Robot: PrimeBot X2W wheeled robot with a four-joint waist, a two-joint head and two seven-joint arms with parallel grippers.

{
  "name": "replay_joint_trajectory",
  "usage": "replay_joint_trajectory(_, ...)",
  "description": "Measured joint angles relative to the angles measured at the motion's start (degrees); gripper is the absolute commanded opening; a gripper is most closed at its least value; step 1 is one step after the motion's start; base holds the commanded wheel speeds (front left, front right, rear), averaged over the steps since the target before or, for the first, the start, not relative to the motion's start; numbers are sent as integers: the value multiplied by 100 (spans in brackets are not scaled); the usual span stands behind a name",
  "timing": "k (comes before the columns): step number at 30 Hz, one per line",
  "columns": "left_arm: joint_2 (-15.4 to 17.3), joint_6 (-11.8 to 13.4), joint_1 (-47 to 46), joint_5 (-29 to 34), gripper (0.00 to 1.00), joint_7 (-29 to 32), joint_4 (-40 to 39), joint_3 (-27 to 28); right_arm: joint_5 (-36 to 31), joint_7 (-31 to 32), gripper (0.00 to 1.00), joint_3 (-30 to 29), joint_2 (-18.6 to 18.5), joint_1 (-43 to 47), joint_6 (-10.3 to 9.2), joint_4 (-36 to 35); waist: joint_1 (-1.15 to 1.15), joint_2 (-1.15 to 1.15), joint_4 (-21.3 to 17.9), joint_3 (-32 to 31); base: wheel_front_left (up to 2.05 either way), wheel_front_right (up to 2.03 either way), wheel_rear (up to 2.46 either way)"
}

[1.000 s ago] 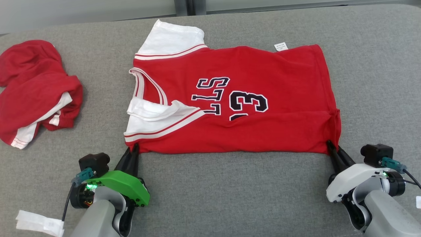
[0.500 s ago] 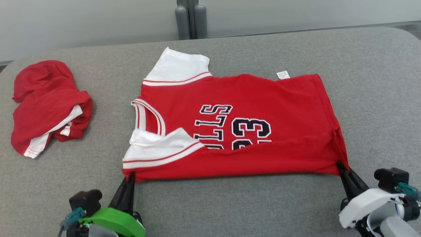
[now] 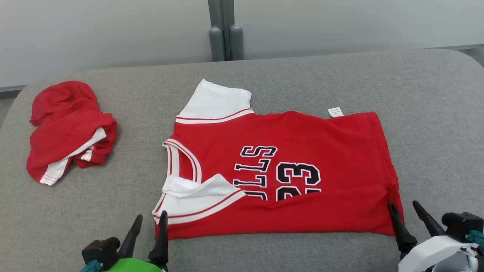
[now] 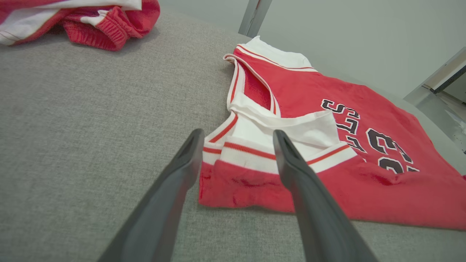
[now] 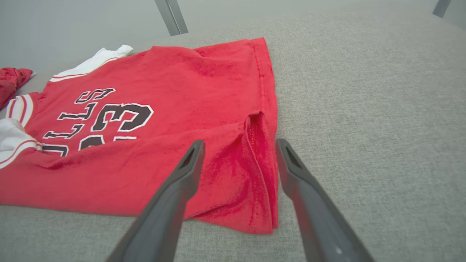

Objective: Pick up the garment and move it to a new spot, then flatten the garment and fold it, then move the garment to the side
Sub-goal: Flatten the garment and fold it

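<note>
I can see the garment's white tag (image 3: 335,112) sticking out from under the garment's far edge (image 3: 336,117), so I expect the tag to end up on top when I fold that side of the garment over.
The garment (image 3: 295,151) is a red jersey with white sleeves and black lettering. It lies flat on the grey table (image 3: 340,75) with its near side folded over. My left gripper (image 3: 151,216) stands open at the near left corner. In the left wrist view, that gripper (image 4: 238,134) has the white-banded corner of the garment (image 4: 309,87) lying loose between its fingers. My right gripper (image 3: 403,204) is open at the near right corner. The right wrist view has its gripper (image 5: 240,142) straddling the creased hem of the garment (image 5: 189,72), gripping nothing.
A crumpled red and white cloth (image 3: 68,128) lies at the table's left, also in the left wrist view (image 4: 91,18). A grey post (image 3: 225,30) stands against the wall behind the table's far edge.
Both grippers were shut on the garment's near corners and have opened, letting it go. The head camera has tilted, so the whole scene sits lower in view.
</note>
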Motion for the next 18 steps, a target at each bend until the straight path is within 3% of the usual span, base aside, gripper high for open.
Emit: replay_joint_trajectory(18, -99, 143, -71, 1835, 100, 0, -1384, 1300, -1417, -557, 100, -467, 742, -138, 0, -1170, 0, 0, -33, -350, 0, 0, 0)
